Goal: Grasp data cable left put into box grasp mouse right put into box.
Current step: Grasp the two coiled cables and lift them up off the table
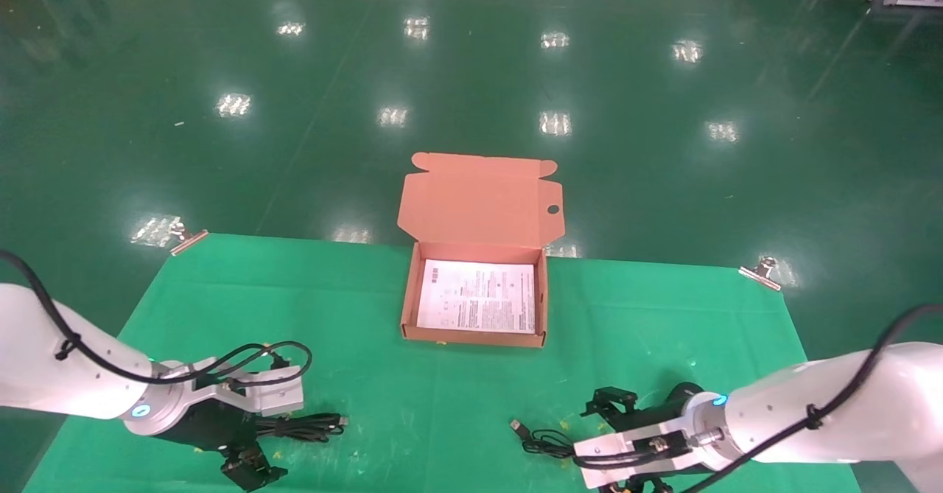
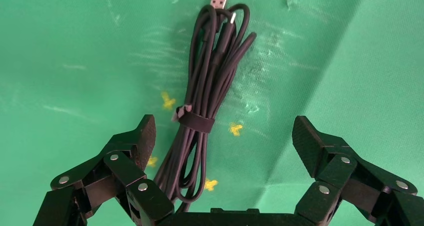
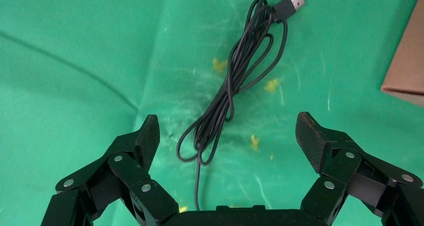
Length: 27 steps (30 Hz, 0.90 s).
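My gripper will lift the mouse's coiled cord and the mouse will come along, hanging and swinging below, because a single piece of cord trails from the coiled cord.
The data cable, a thick black strapped bundle with a silver plug, lies on the green cloth at the near left. My left gripper is low over its near end. In the left wrist view the gripper is open and the cable lies between the fingers, close to one of them. The mouse's thin cord with its USB plug lies at the near right. My right gripper is open over the cord. The mouse body is hidden. The orange-brown box stands open at the far middle.
The box lid stands up at the back. A box corner shows in the right wrist view. Metal clips hold the cloth's far corners. The green floor lies beyond the table.
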### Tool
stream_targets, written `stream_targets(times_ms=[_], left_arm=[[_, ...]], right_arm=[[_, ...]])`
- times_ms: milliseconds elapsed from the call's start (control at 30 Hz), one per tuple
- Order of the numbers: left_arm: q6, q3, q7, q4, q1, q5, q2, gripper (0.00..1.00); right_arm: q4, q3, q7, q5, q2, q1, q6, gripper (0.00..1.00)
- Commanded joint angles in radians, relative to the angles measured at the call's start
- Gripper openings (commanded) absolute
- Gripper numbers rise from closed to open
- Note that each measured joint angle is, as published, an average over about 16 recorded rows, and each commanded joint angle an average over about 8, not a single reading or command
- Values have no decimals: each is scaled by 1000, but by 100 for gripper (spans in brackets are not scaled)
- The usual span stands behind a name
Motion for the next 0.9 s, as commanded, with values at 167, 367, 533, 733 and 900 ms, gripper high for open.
stream_targets(times_ms=[167,367,533,733,900], left_arm=[[-19,-6,45,95,-14,-11,21,38],[-28,-12,56,126,-18,-20,25,0],[-27,-12,53,117,-18,-20,23,0],[-23,-10,49,107,-16,-17,21,0],[-21,-9,48,102,-16,-16,21,0]], right_arm=[[-79,-11,-15,-18,-45,5,23,50],[-107,-17,-19,-25,-60,5,30,0],[-99,-17,-18,-24,-56,5,29,0],[-91,-15,-17,-23,-51,5,26,0],[-87,-14,-17,-21,-49,5,25,0]])
